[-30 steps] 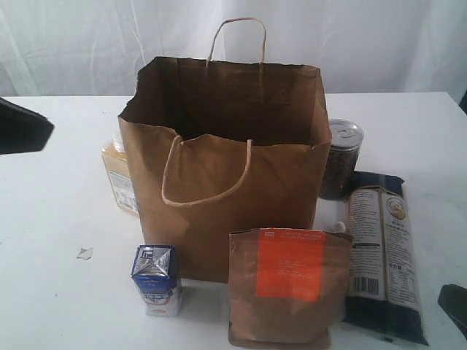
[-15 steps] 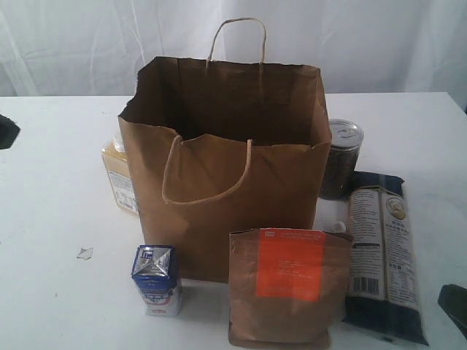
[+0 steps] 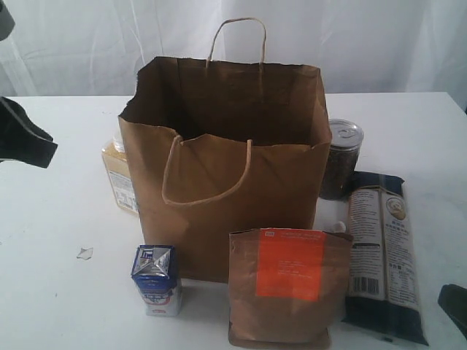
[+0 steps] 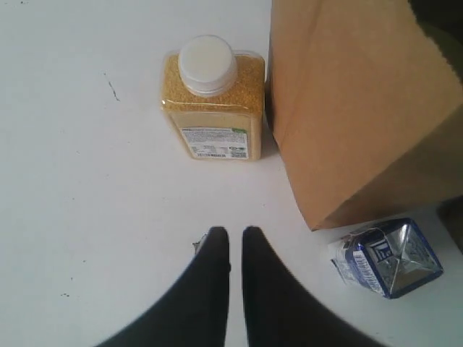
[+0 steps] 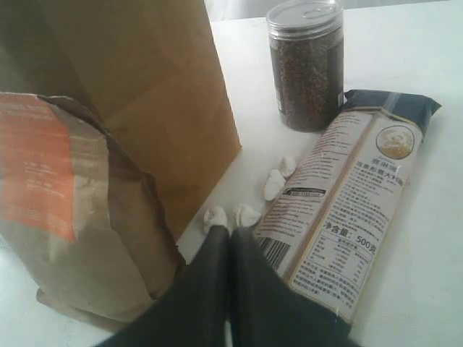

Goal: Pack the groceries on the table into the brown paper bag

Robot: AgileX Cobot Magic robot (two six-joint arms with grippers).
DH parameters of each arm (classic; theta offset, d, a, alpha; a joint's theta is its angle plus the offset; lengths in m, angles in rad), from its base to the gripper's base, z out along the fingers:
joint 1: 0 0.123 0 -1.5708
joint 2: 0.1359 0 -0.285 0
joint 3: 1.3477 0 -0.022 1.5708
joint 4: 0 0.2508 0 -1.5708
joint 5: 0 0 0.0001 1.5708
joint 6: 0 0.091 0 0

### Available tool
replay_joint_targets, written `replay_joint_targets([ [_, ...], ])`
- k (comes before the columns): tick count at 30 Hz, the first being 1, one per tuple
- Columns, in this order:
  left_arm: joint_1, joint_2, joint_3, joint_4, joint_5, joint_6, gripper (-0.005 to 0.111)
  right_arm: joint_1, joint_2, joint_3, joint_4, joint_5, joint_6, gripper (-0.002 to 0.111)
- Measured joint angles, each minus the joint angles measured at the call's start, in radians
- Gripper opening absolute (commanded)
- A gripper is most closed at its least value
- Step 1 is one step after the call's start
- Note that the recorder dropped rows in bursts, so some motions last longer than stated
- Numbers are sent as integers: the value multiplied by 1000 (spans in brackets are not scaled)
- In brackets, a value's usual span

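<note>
Next, my left gripper opens, grips the white cap from above and pulls the bottle away, because the yellow-grain bottle stands tight against the paper bag's side.
The brown paper bag stands open and upright in the middle of the white table. The groceries stand around it. A yellow-grain bottle is at its left side, and a blue-white carton stands in front. A brown pouch with an orange label leans at the front. To the right are a jar of dark grains and the long dark-blue noodle packet. My left gripper hovers over bare table short of the bottle, jaws nearly together, empty. My right gripper is shut between pouch and noodle packet.
Small white crumpled bits lie on the table between the bag and the noodle packet. A tiny scrap lies left of the carton. A white curtain hangs behind the table.
At the left edge, my left arm's dark shape slipped almost out of sight, then came back into view. Bag, groceries and right gripper have stayed put.
</note>
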Motion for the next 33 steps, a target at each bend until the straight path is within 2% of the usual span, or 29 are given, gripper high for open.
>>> replay_joint_targets([
  [14,0,0,0,57,-63,-2,14,0,0,0,0,0,0,0],
  [16,0,0,0,76,-27,11,32,0,0,0,0,0,0,0],
  [18,0,0,2,90,16,102,67,0,0,0,0,0,0,0],
  [19,0,0,2,90,25,139,87,0,0,0,0,0,0,0],
  [20,0,0,2,92,34,184,94,0,0,0,0,0,0,0],
  [22,0,0,2,97,36,217,91,0,0,0,0,0,-2,0],
  [27,0,11,2,117,23,233,65,0,0,0,0,0,-8,0],
  [33,0,11,2,115,30,238,65,0,0,0,0,0,-10,0],
])
